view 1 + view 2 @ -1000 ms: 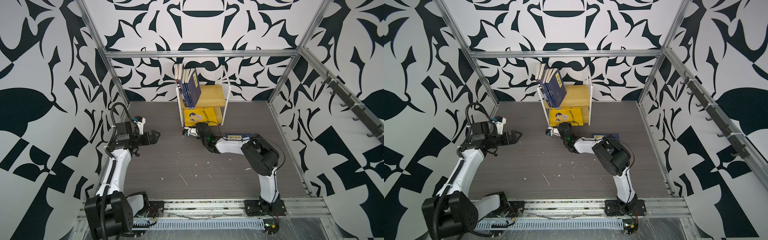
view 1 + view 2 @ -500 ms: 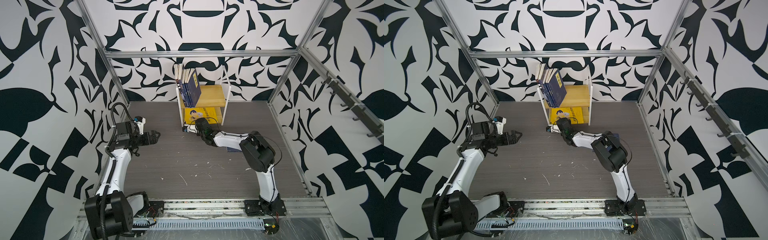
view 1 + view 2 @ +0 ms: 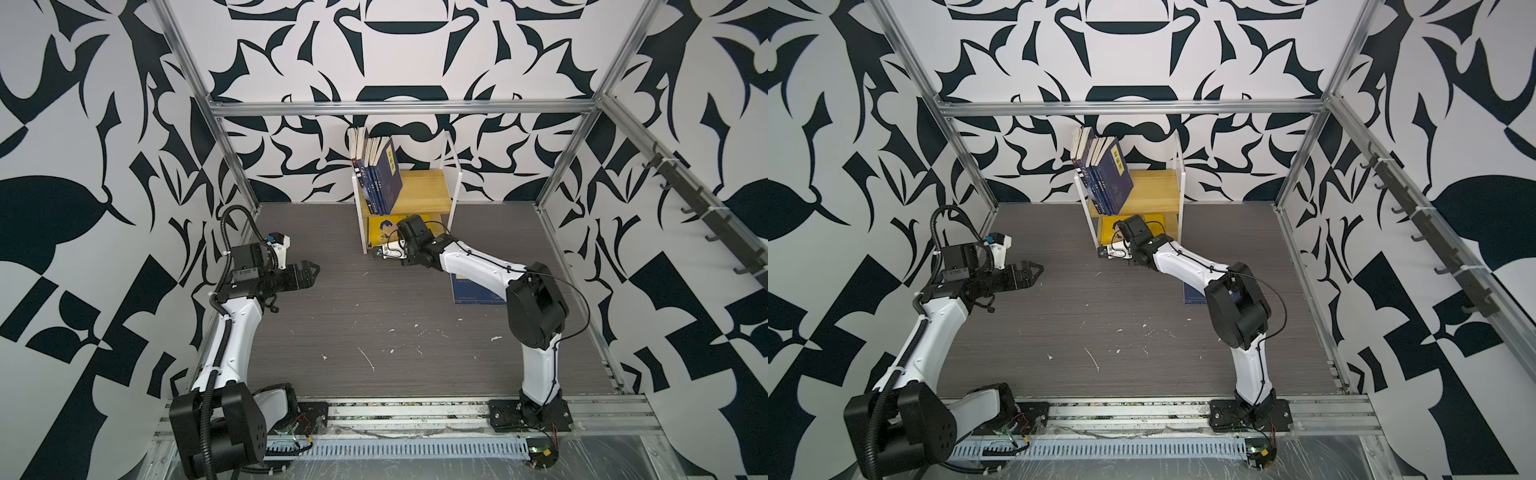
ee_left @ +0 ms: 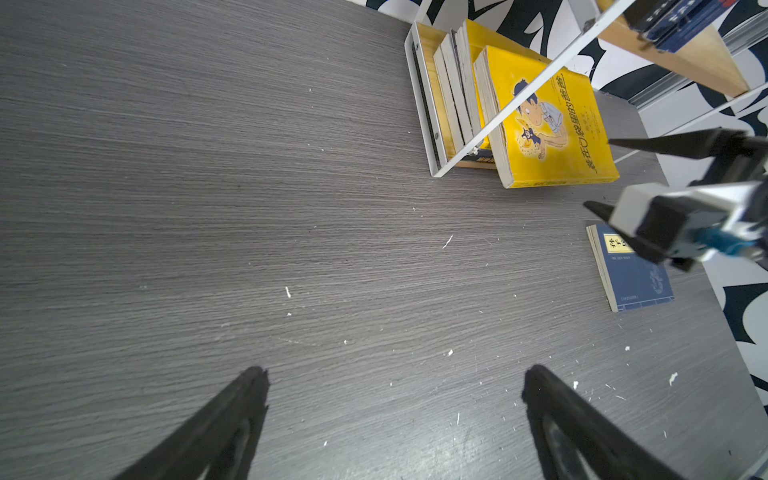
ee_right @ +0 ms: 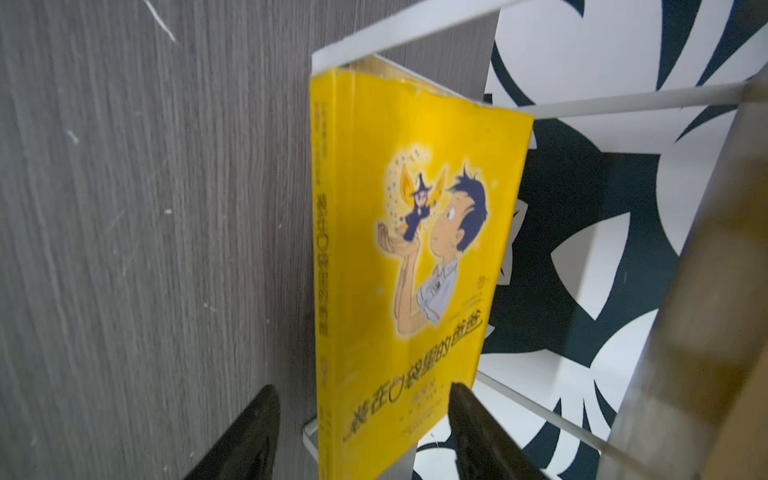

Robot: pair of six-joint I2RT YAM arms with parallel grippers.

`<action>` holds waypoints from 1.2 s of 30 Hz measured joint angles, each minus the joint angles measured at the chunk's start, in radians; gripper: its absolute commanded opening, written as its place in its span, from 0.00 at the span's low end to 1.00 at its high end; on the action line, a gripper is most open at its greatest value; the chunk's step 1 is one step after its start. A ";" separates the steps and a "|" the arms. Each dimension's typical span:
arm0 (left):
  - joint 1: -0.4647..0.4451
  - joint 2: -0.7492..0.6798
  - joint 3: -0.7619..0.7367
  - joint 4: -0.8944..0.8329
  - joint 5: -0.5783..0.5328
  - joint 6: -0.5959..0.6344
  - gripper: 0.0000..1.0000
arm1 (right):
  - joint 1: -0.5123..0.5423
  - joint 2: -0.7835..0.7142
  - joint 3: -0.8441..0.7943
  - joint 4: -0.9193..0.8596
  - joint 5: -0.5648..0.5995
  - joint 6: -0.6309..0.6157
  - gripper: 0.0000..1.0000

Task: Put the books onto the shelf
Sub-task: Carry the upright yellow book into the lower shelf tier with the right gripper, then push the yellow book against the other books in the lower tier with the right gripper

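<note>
The yellow cartoon book's spine (image 5: 331, 240) sticks out past the front edge of the shelf, so the robot's right gripper should shut its fingers and push the book's near end (image 5: 336, 408) in until it is flush.
The shelf (image 3: 424, 189) (image 3: 1156, 189) stands at the back wall. Navy books (image 3: 384, 178) (image 3: 1113, 178) lean on its upper board. A yellow cartoon book (image 3: 380, 230) (image 3: 1111, 228) (image 4: 548, 124) (image 5: 399, 270) rests in the lower tier beside other books (image 4: 453, 91). My right gripper (image 3: 401, 228) (image 3: 1125, 226) (image 4: 598, 172) (image 5: 362, 388) is open at that book's near end, one finger on each side, with a clear gap on the spine side. A navy book (image 3: 473, 289) (image 3: 1194, 293) (image 4: 631, 270) lies flat on the table under the right arm. My left gripper (image 3: 311, 270) (image 3: 1038, 270) (image 4: 397, 370) hovers open and empty at the left.
The grey table (image 3: 353, 324) carries small white scraps. Aluminium frame posts and patterned walls close in the left, back and right sides. The shelf's thin white frame bars (image 5: 561, 419) run close to the right fingers.
The right arm has pushed forward to the shelf, sliding the yellow book deeper into the lower tier, and its jaws have opened off the book. The left arm has stayed still.
</note>
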 measured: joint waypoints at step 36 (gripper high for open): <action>0.001 -0.001 -0.021 0.010 0.008 -0.008 1.00 | -0.083 0.129 0.101 -0.054 -0.077 0.007 0.21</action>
